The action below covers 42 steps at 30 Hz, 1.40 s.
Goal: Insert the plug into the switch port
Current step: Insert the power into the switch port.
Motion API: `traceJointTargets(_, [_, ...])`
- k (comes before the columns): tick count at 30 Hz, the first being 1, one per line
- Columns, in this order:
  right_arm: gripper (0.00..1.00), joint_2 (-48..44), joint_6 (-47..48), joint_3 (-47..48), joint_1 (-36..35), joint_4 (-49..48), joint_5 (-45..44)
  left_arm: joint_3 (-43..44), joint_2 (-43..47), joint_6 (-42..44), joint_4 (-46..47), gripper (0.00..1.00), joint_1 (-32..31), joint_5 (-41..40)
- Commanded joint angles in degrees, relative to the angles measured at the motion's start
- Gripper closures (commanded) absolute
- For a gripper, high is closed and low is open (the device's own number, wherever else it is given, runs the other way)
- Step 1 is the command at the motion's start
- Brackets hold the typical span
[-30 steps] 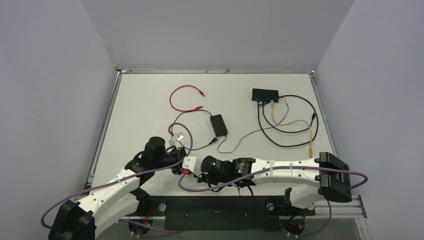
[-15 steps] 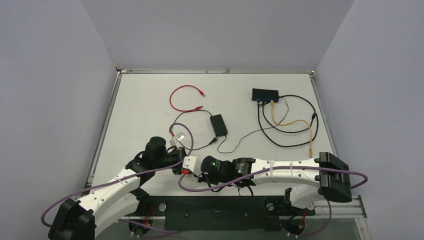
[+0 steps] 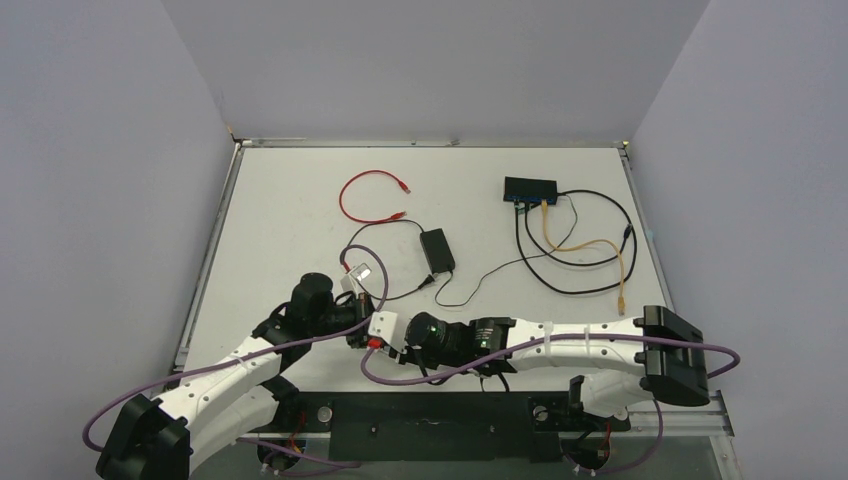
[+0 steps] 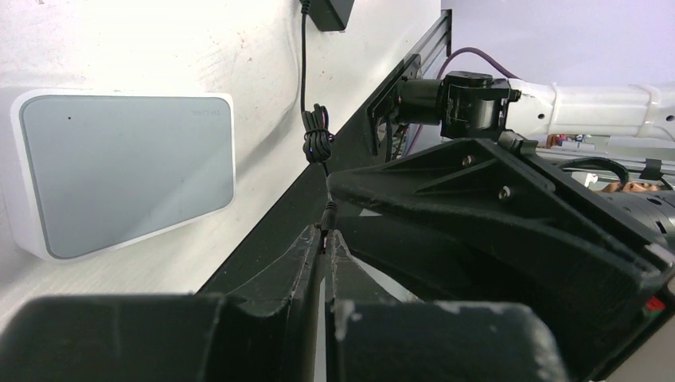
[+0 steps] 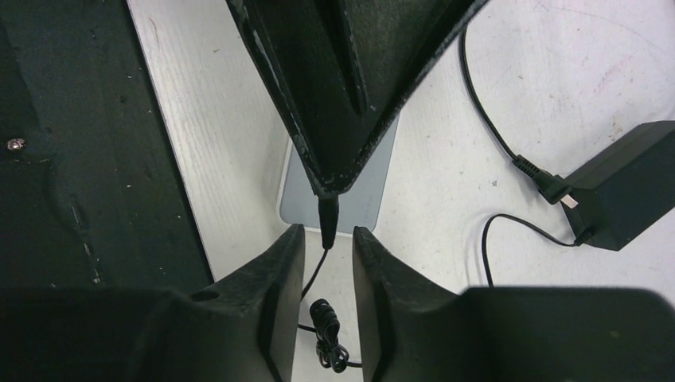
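Observation:
The plug's front end is covered by my left gripper's fingers, so my right gripper should grab the plug's rear end (image 5: 329, 237) and clear the front end for the port.
The plug (image 4: 326, 216) is a small black barrel plug on a thin black cord. My left gripper (image 4: 325, 237) is shut on it, with its rear end sticking out past the fingertips. My right gripper (image 5: 328, 235) is open, its jaws standing either side of the plug's rear end (image 5: 328, 215) without touching it. Both grippers (image 3: 365, 335) meet tip to tip above the near edge of the table. The flat black box with the blue-trimmed face (image 3: 530, 189) lies far off at the back right; its row of ports is too small to make out.
A light grey rounded-square pad (image 4: 127, 167) lies just beyond the grippers. The black adapter brick (image 3: 437, 249) sits mid-table, and the held plug's cord has a tied bundle (image 5: 328, 338). A red cable (image 3: 365, 195) lies at the back. Orange (image 3: 600, 250) and black cables loop near the box.
The right arm has shifted slightly, its elbow a little further right and lower. The left arm and the plug have hardly moved.

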<state>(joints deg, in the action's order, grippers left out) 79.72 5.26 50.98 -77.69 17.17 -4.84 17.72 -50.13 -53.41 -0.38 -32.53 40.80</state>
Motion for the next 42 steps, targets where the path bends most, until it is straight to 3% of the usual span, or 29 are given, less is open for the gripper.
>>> traceJointTargets(1, [0.72,-7.0,-0.5,-4.4,0.4,-7.7,-2.6,0.1,0.0,0.0,4.3,1.0,-0.3,1.1])
traceJointTargets(13, [0.69,-29.5,-2.5,-17.2,1.3,-21.1,-15.3,0.5,-1.7,0.5,6.0,1.0,-0.3,2.4])
traceJointTargets(16, [0.62,-31.6,-5.6,-18.6,2.4,-20.9,-15.6,0.6,-2.0,0.7,6.3,1.0,-0.3,2.5])
traceJointTargets(21, [0.36,-35.7,-10.8,-22.5,5.3,-24.5,-10.5,0.8,-2.3,0.6,7.1,1.0,-0.3,2.5])
traceJointTargets(22, [0.35,-35.9,-11.1,-22.9,5.7,-24.4,-9.1,0.8,-2.3,0.5,7.4,1.0,-0.3,2.4])
traceJointTargets(27, [0.5,-35.0,-9.3,-23.1,6.7,-23.5,1.1,0.7,-1.8,-0.7,7.8,1.0,-0.3,1.8])
traceJointTargets(34, [0.49,-32.0,-4.0,-27.8,4.0,-32.2,5.6,0.5,-0.9,-1.3,7.6,1.0,-0.3,1.7])
traceJointTargets(42, [0.52,-24.1,1.1,-26.9,3.9,-35.9,7.0,0.0,-0.3,-1.4,7.8,1.0,-0.3,2.0])
